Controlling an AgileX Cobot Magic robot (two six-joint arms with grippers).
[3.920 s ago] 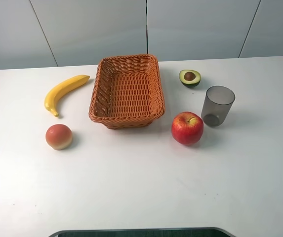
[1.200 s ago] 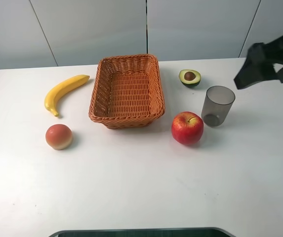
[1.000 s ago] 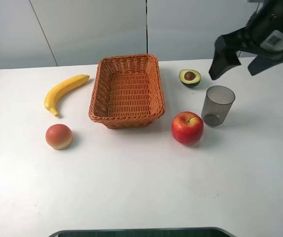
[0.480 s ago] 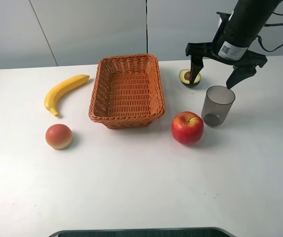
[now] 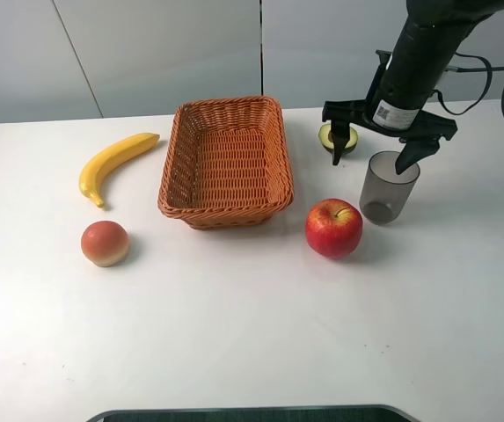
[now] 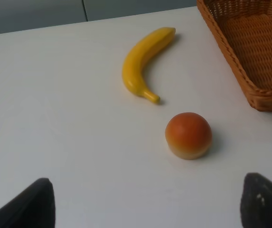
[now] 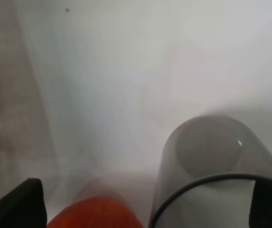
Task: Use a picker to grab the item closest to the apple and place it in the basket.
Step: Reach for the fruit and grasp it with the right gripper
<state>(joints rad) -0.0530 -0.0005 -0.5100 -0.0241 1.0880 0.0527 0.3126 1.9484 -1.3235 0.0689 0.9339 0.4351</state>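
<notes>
With one fingertip over the grey cup's opening [image 5: 387, 167] and the other outside, my right gripper should carry on lowering and close on the cup's side [image 5: 369, 180] between them.
The red apple [image 5: 333, 228] stands right of the wicker basket [image 5: 227, 163]. The grey translucent cup [image 5: 389, 187] is the item closest to it, just to its right. My right gripper [image 5: 370, 156] hovers open just above and behind the cup's rim, one fingertip [image 5: 337, 151] in front of the halved avocado [image 5: 327, 134], the other at the cup's far-right rim. The right wrist view shows the cup [image 7: 216, 175] and the blurred apple [image 7: 98, 213] between the spread fingers. My left gripper [image 6: 147, 209] is open, looking at the peach [image 6: 188, 135]; the exterior high view does not show it.
A yellow banana [image 5: 115, 164] and a peach [image 5: 105, 243] lie left of the basket, also seen as the banana [image 6: 145, 61] and the basket corner [image 6: 249, 52] in the left wrist view. The white table [image 5: 252, 334] stretches toward the front edge.
The right arm has come in from the right and dropped over the cup, its fingers spreading wide. The cup, apple and other items have not moved.
</notes>
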